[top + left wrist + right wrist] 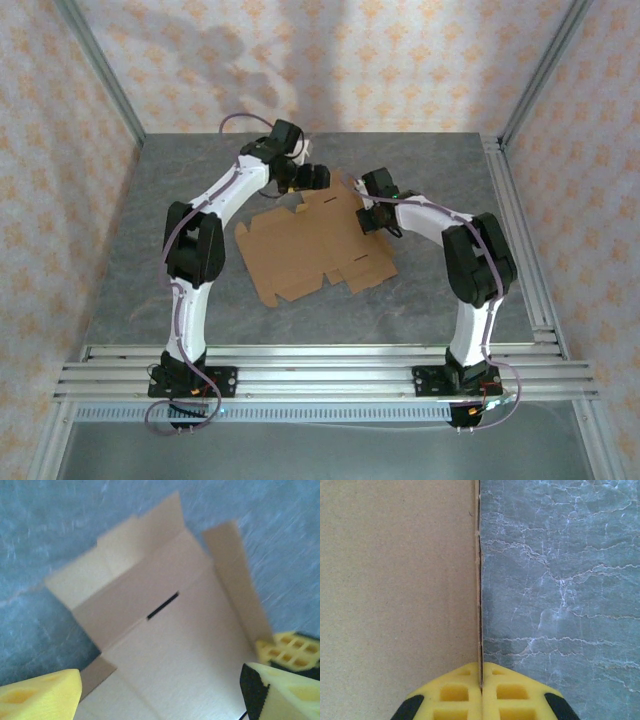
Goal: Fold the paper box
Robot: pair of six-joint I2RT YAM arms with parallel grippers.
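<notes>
The flap's far end is standing free while my right gripper has hold of the side flap partway (260, 630) along. Next, my left gripper swings over and pinches that end (223, 539).
The paper box (315, 245) is a tan notched cardboard sheet lying mostly flat in the middle of the grey table. My left gripper (310, 180) hovers over its far edge. In the left wrist view its yellow fingers (42, 695) stand wide apart and open above the paper box (165, 645), with a dark slot (162, 606) on a crease ahead. My right gripper (368, 212) is at the sheet's right edge. The right wrist view has that gripper (481, 680) shut on the thin edge of the paper box (395, 580), which runs straight into the seam between the fingers.
The grey marbled table (430, 170) is bounded by an aluminium frame rail (520, 230) on the right and rails (320, 365) along the near edge. Patterned walls stand at the back and sides. The right gripper's yellow fingers (287, 650) show beside the sheet in the left wrist view.
</notes>
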